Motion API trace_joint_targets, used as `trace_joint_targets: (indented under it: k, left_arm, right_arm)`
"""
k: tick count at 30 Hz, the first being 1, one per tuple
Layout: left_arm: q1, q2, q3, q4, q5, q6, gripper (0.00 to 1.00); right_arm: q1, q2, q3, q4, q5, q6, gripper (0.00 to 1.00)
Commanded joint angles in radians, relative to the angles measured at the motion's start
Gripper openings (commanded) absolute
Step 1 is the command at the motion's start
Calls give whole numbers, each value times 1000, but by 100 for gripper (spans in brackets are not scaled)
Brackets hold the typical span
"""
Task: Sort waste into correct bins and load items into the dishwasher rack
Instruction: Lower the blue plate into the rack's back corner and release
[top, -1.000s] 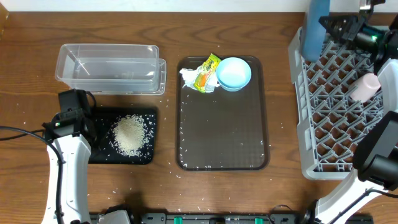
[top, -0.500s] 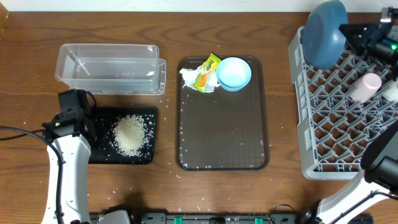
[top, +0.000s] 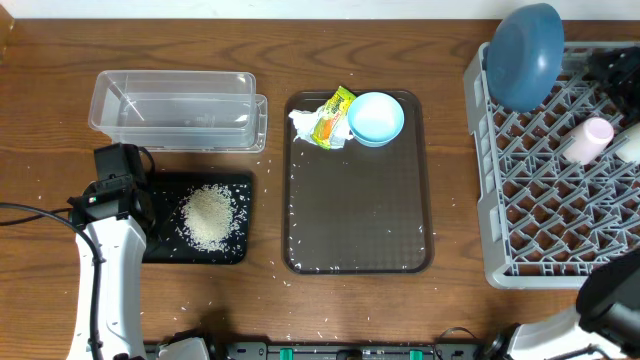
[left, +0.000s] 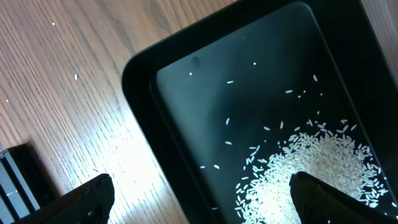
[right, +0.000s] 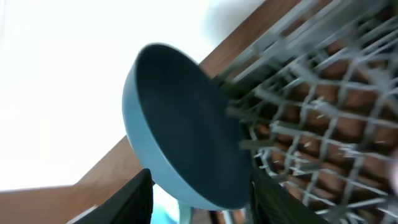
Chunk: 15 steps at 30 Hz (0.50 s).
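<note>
My right gripper should close and push the dark-blue dish (top: 525, 58) down onto the rack's pegs (top: 555, 112), because the dish is leaning on edge past the grey rack's far rim.
The dark-blue dish (top: 525, 55) leans on edge in the far left corner of the grey rack (top: 540, 190). My right gripper (top: 612, 68) is open just to its right; in the right wrist view the dish (right: 180, 118) fills the space ahead of my spread fingers (right: 205, 199). A pink cup (top: 588, 139) and a white cup (top: 630, 143) lie in the rack. My left gripper (left: 205, 202) is open over the left edge of the black tray (top: 235, 185), which holds the rice heap (top: 209, 216). The tissue with wrapper (top: 322, 120) and the light-blue bowl (top: 375, 118) sit on the brown tray (top: 360, 210). I cannot make out chopsticks.
The clear tub (top: 175, 74) stands behind the black tray at the back left. Stray rice grains lie on the wood around the black tray and along the brown tray's edges. The rack fills the right side of the table.
My right gripper has let go of the dark-blue dish and drawn back to the right. The dish has tipped from near upright to leaning in the rack corner. The left arm has not moved.
</note>
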Motion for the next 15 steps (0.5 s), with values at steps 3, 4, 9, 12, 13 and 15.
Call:
trace_joint_targets:
  k: [3, 4, 9, 12, 13, 15]
  left_arm:
    - [3, 5, 2, -6, -5, -10, 93]
    - [3, 5, 2, -6, -5, -10, 93]
    - [3, 5, 2, -6, -5, -10, 93]
    - [3, 5, 2, -6, -5, -10, 93]
    - [3, 5, 2, -6, -5, -10, 93]
    - [3, 5, 2, -6, -5, -10, 93]
  right_arm:
    - [1, -93, 8, -3, 113, -34, 49]
    - [9, -101, 8, -2, 113, -34, 50]
    - [112, -112, 8, 13, 118, -123, 38]
    - [205, -99, 8, 24, 154, -200, 19]
    - [240, -91, 8, 29, 180, -219, 13]
    - [301, -71, 8, 47, 227, -255, 2]
